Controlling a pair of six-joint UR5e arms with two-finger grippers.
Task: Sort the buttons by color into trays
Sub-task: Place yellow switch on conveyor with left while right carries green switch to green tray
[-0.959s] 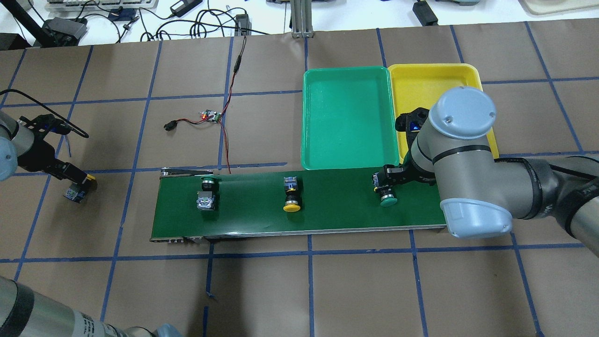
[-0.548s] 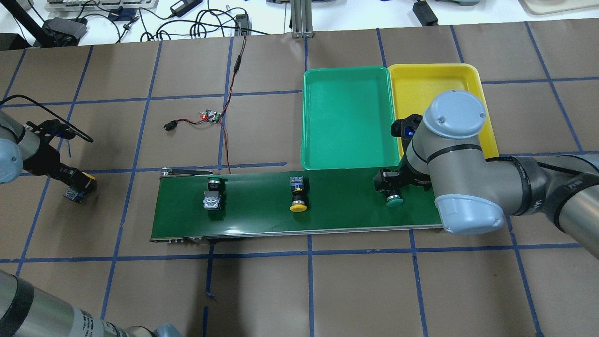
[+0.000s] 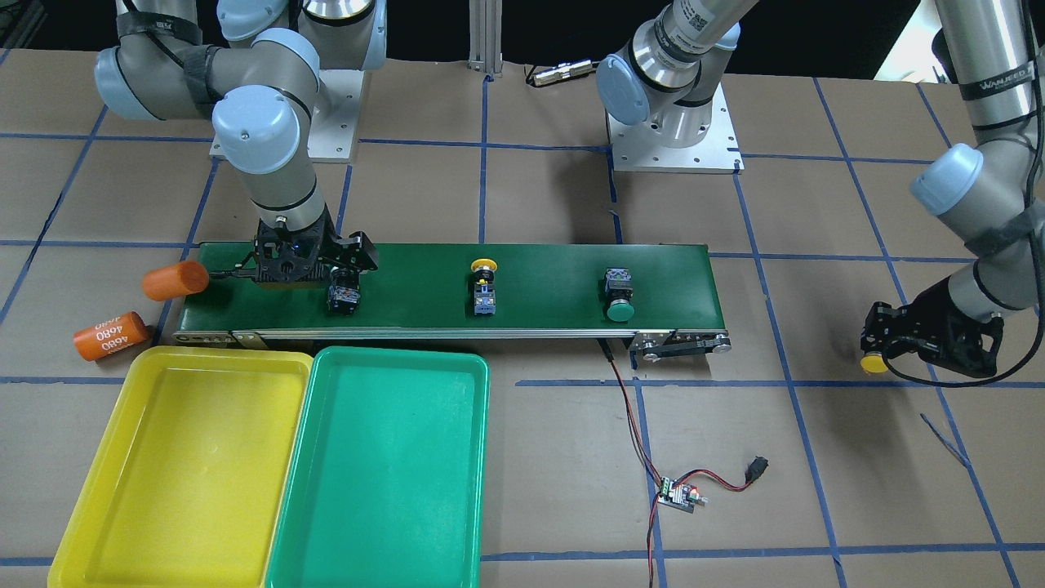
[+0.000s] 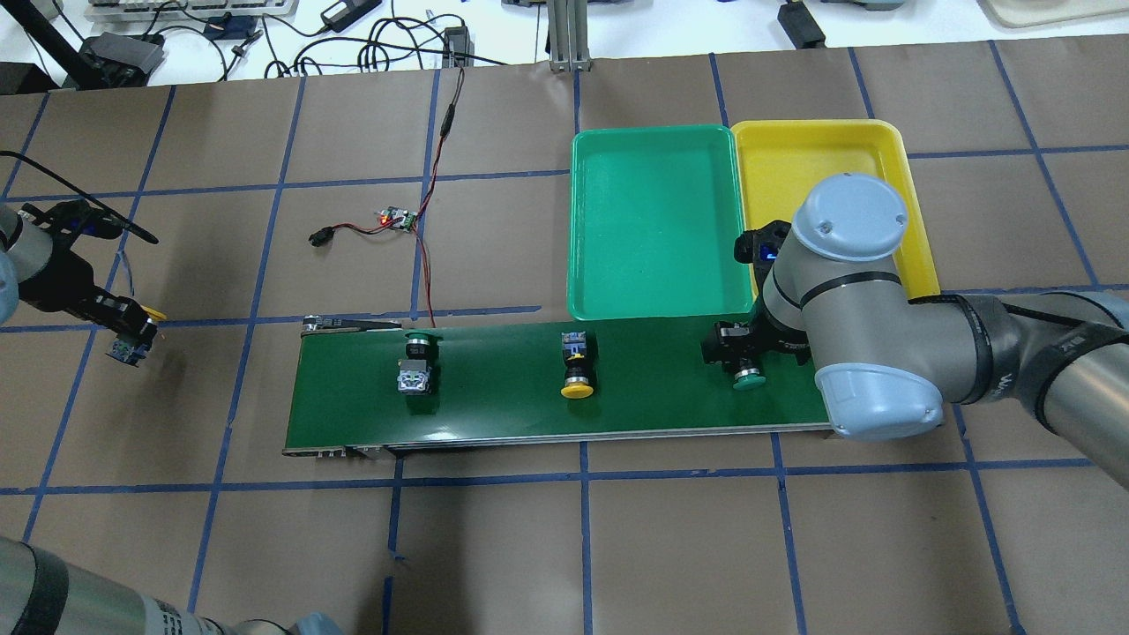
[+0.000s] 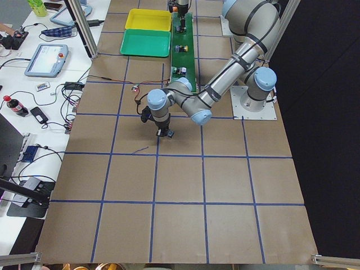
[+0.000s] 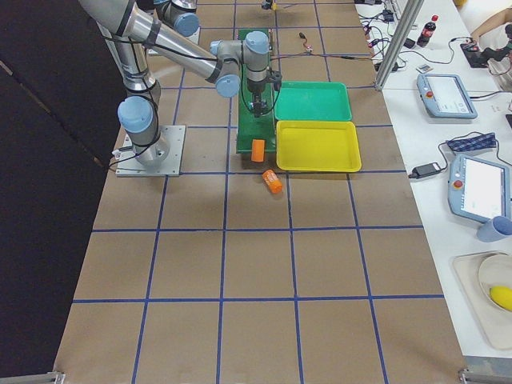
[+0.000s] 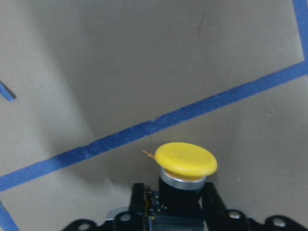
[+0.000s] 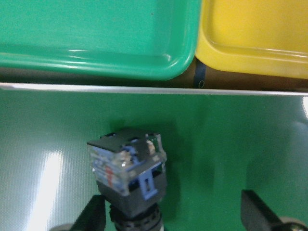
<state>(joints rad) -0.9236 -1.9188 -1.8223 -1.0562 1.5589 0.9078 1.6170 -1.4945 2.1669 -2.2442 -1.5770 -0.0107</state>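
My right gripper will make the green-capped button (image 3: 343, 291) slide and turn square between the fingers when it closes, because the button lies crooked beside a wide gap (image 8: 204, 204).
My left gripper (image 4: 130, 337) is shut on a yellow-capped button (image 7: 186, 159), held just above the brown table far left of the belt; the same yellow-capped button (image 3: 874, 363) shows in the front view. My right gripper (image 8: 178, 219) is open and straddles a green-capped button (image 4: 749, 380) lying at the belt's right end. That button's body (image 8: 127, 168) sits close to one finger, with a wide gap to the other. Further left on the belt lie a yellow button (image 4: 578, 372) and a second green button (image 3: 620, 298). The green tray (image 4: 653, 229) and yellow tray (image 4: 816, 154) are both bare.
The dark-green conveyor belt (image 4: 494, 414) runs across the middle. Two orange cylinders (image 3: 175, 279) (image 3: 110, 335) lie at its end near the yellow tray. A small circuit board (image 4: 397, 218) with red wires lies behind the belt. Cables and devices line the far table edge.
All three buttons on the belt have shifted right. My left gripper has moved left and slightly up with the yellow button. My right arm has lowered over the green button.
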